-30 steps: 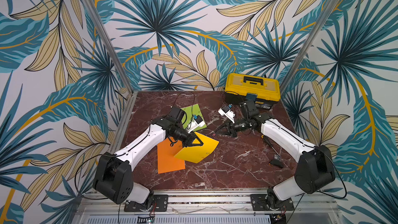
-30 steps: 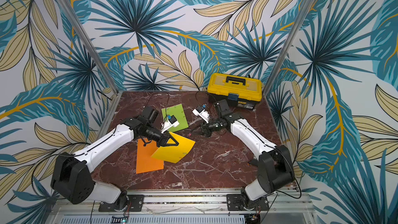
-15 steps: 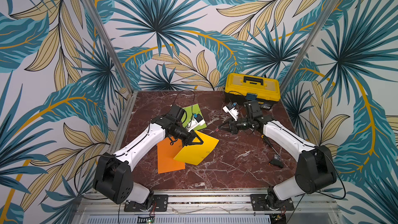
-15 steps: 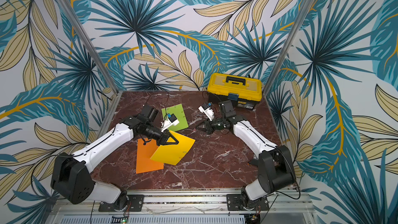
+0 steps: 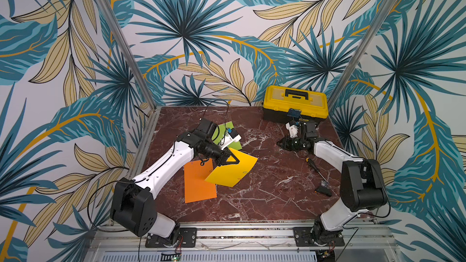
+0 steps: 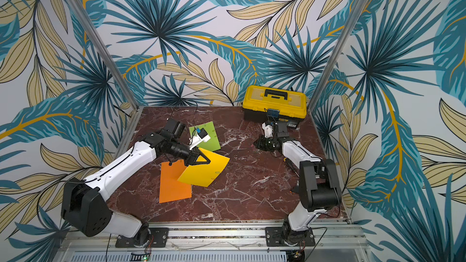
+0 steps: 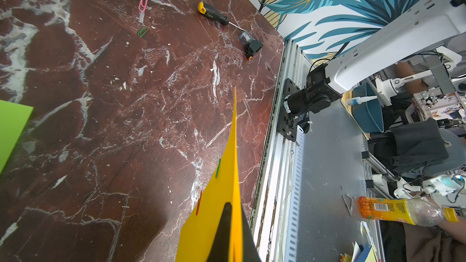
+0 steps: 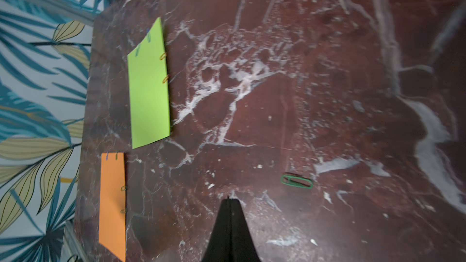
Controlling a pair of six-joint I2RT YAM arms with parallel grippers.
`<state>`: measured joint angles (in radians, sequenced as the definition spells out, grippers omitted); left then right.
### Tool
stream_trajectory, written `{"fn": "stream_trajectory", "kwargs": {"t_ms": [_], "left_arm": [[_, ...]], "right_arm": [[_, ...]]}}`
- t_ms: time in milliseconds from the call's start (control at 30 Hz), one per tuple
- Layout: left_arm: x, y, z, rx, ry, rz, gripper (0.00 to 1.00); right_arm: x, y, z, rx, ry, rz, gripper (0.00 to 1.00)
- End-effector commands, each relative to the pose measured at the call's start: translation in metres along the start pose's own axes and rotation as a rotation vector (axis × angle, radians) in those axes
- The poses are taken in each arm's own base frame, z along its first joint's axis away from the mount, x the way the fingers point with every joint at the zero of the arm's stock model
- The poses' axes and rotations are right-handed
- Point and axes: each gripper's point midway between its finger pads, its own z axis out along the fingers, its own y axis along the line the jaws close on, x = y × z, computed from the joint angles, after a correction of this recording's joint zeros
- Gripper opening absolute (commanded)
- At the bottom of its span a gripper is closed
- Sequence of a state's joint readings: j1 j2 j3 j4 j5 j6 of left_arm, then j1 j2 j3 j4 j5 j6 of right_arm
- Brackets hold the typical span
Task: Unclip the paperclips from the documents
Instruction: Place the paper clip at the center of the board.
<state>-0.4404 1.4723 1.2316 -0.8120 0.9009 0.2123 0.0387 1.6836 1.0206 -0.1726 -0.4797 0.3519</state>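
The pink paperclip [image 7: 143, 4] hangs over open marble close to the loose green paperclip [image 7: 142, 32], so the robot's right gripper should keep going toward that spot and let the pink paperclip go there.
My left gripper [image 5: 235, 161] [image 7: 232, 212] is shut on one edge of the golden yellow document [image 5: 233, 173], lifting that side off the table; a green paperclip [image 7: 218, 168] and a red one [image 7: 199, 205] sit on its edge. The orange document [image 5: 199, 185] lies flat, partly under the yellow one, with paperclips [image 8: 123, 187] on its edges. The lime green document [image 8: 148, 91] lies behind with several paperclips [image 8: 163, 55]. My right gripper [image 5: 278, 143] [image 8: 228, 197] is shut, low over the marble in front of the toolbox, with a pink paperclip [image 7: 142, 5] at its tip. A loose green paperclip [image 8: 297, 181] lies nearby.
A yellow-and-black toolbox [image 5: 295, 104] stands at the back right. A screwdriver [image 5: 314, 166] and a small black part [image 5: 322, 190] lie near the right arm's base. The aluminium rail [image 5: 239, 230] runs along the table's front edge.
My right gripper has drawn away from the yellow sheet, to the right and back toward the toolbox. The left arm has kept its hold and place.
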Motion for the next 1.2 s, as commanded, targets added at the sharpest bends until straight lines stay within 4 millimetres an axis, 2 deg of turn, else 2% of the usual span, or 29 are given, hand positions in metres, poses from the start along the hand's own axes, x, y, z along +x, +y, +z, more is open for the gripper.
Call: {"fn": "stream_trajectory", "kwargs": {"t_ms": [0, 167, 367, 567, 800, 900, 1033, 1167], "left_arm": [[-0.006, -0.002, -0.004, 0.001, -0.012, 0.007, 0.0], [-0.004, 0.0, -0.003, -0.007, -0.007, 0.001, 0.0], [-0.004, 0.003, -0.003, -0.022, -0.004, -0.004, 0.0], [-0.006, 0.005, -0.001, -0.025, -0.005, -0.012, 0.0], [-0.017, 0.006, -0.002, -0.028, -0.044, -0.007, 0.0], [-0.026, 0.006, -0.003, -0.017, -0.078, 0.002, 0.0], [-0.045, 0.007, -0.007, 0.009, -0.159, 0.011, 0.0], [-0.067, 0.011, -0.012, 0.054, -0.248, 0.019, 0.0]], "right_arm": [[-0.005, -0.024, 0.01, 0.061, -0.047, 0.128, 0.05], [-0.003, -0.038, 0.021, 0.09, -0.044, 0.189, 0.05], [0.003, -0.05, 0.026, 0.133, -0.03, 0.222, 0.06], [0.012, -0.056, 0.025, 0.158, 0.0, 0.219, 0.13], [0.015, -0.051, 0.018, 0.155, 0.025, 0.164, 0.3], [0.012, -0.03, 0.008, 0.082, 0.01, 0.081, 0.37], [0.008, 0.015, -0.015, -0.077, -0.04, -0.094, 0.45], [0.012, 0.062, -0.046, -0.26, -0.135, -0.274, 0.54]]}}
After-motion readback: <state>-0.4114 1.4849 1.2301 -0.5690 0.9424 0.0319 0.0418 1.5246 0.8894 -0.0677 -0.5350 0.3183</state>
